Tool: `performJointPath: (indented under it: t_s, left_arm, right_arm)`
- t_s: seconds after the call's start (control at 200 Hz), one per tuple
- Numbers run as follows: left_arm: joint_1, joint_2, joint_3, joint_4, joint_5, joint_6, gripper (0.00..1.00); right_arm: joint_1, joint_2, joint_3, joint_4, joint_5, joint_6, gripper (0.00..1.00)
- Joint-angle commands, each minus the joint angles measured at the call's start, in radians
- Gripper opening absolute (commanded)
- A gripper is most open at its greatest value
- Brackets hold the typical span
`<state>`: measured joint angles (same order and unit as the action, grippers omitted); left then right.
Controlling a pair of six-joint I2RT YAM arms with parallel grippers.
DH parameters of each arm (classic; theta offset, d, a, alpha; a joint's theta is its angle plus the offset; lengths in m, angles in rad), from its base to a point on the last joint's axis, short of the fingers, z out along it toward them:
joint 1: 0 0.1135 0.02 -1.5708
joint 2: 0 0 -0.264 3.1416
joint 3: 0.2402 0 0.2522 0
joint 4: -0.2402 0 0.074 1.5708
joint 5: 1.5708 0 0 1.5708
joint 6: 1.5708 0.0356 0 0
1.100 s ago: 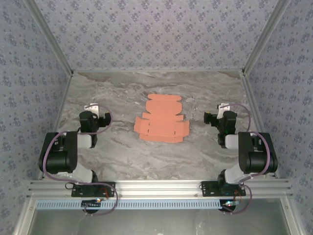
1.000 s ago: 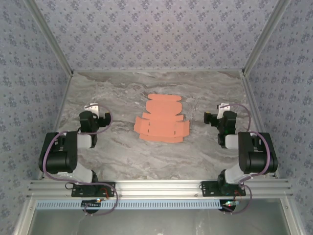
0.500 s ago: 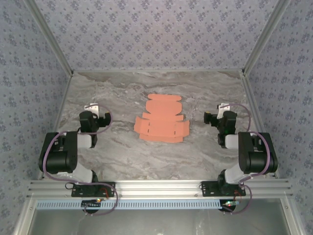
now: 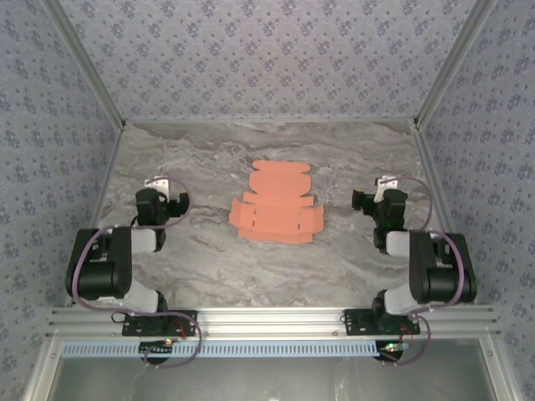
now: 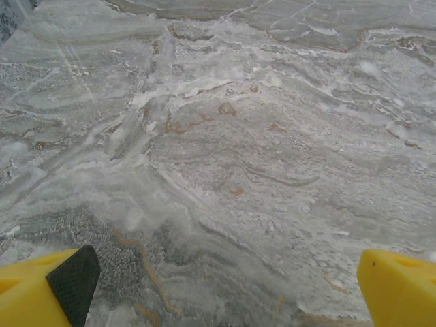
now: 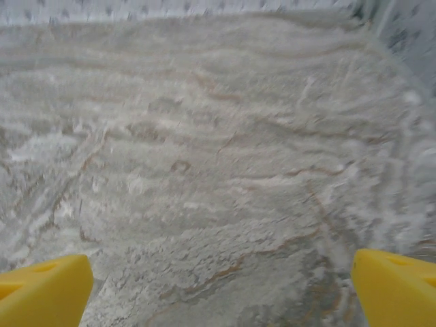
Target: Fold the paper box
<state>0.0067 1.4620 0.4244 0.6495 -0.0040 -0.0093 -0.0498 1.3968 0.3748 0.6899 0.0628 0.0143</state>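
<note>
My right gripper should turn the blank by its side flap point(image 4: 315, 220) until the lid faces the bar before any folding, because the blank's lid point(image 4: 280, 177) points at the back wall.
The paper box point(image 4: 276, 205) is a flat salmon-orange die-cut blank with rounded flaps, lying unfolded in the middle of the marble table point(image 4: 209, 259). My left gripper point(image 4: 157, 199) rests folded back to the blank's left, well apart from it. My right gripper point(image 4: 378, 200) rests to its right, also apart. In the left wrist view the left gripper point(image 5: 225, 293) is open, its yellow fingertips point(image 5: 41, 293) wide apart over bare marble. In the right wrist view the right gripper point(image 6: 221, 289) is open too, with yellow fingertips point(image 6: 44, 289) at both lower corners and nothing between them.
Patterned walls point(image 4: 267, 58) enclose the table at the back and both sides. A metal rail point(image 4: 267, 322) runs along the near edge, carrying both arm bases.
The right arm has shifted slightly to the right and toward the near edge. The left arm and the paper box have not moved.
</note>
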Motion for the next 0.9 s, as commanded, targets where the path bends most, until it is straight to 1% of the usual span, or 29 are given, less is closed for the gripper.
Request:
performJointPath:
  t_s: [0.0,0.065,0.12,0.145,0.19,0.215,0.24,0.265,0.33,0.395,0.465,0.51,0.545,0.615,0.68,0.735,0.804,0.894]
  left_arm:
    - [-0.029,-0.217,0.085,-0.249,-0.041,-0.049,0.99]
    - [-0.037,-0.347,0.128,-0.427,-0.056,-0.143,0.99]
    - [-0.037,-0.437,0.172,-0.572,-0.064,-0.242,0.99]
    - [-0.037,-0.469,0.192,-0.634,-0.063,-0.286,0.99]
    - [-0.038,-0.511,0.225,-0.738,-0.07,-0.391,0.99]
    - [-0.037,-0.528,0.244,-0.808,-0.076,-0.462,0.99]
    - [-0.033,-0.541,0.265,-0.872,-0.064,-0.499,0.99]
    - [-0.032,-0.549,0.279,-0.901,-0.041,-0.509,0.99]
    - [-0.031,-0.548,0.298,-0.929,0.083,-0.515,0.99]
    - [-0.043,-0.526,0.302,-0.932,0.202,-0.549,0.99]
    - [-0.075,-0.482,0.29,-0.926,0.297,-0.558,0.99]
    - [-0.105,-0.445,0.285,-0.927,0.338,-0.552,0.99]
    - [-0.132,-0.412,0.283,-0.931,0.36,-0.542,0.99]
    - [-0.194,-0.348,0.293,-0.946,0.365,-0.523,0.99]
    - [-0.247,-0.295,0.309,-0.952,0.372,-0.512,0.99]
    - [-0.285,-0.26,0.326,-0.952,0.38,-0.506,0.99]
    - [-0.319,-0.232,0.344,-0.955,0.357,-0.5,0.99]
    - [-0.33,-0.212,0.359,-0.95,0.339,-0.503,0.99]
  right_arm:
    - [0.0,-0.238,0.053,-0.258,0.11,0.095,1.0]
    - [-0.003,-0.374,0.135,-0.524,0.122,0.184,1.0]
    - [-0.005,-0.442,0.204,-0.678,0.16,0.308,1.0]
    - [-0.006,-0.463,0.228,-0.77,0.208,0.41,1.0]
    - [-0.009,-0.485,0.291,-1.004,0.303,0.737,1.0]
    - [-0.014,-0.491,0.317,-1.116,0.317,0.864,1.0]
    - [-0.025,-0.491,0.328,-1.182,0.302,0.923,1.0]
    - [-0.034,-0.491,0.331,-1.214,0.26,0.945,1.0]
    - [-0.039,-0.485,0.336,-1.276,0.134,1.022,1.0]
    - [0.002,-0.485,0.323,-1.285,0.041,1.111,1.0]
    - [0.084,-0.488,0.283,-1.243,-0.014,1.221,0.98]
    - [0.158,-0.483,0.252,-1.184,-0.034,1.29,0.96]
    - [0.237,-0.475,0.238,-1.145,-0.03,1.327,0.95]
    - [0.39,-0.445,0.24,-1.126,0.038,1.383,0.95]
    - [0.501,-0.412,0.238,-1.08,0.076,1.405,0.96]
    - [0.57,-0.39,0.232,-1.047,0.097,1.452,0.95]
    - [0.643,-0.358,0.219,-0.991,0.107,1.523,0.95]
    - [0.715,-0.302,0.234,-0.97,0.113,1.619,0.95]
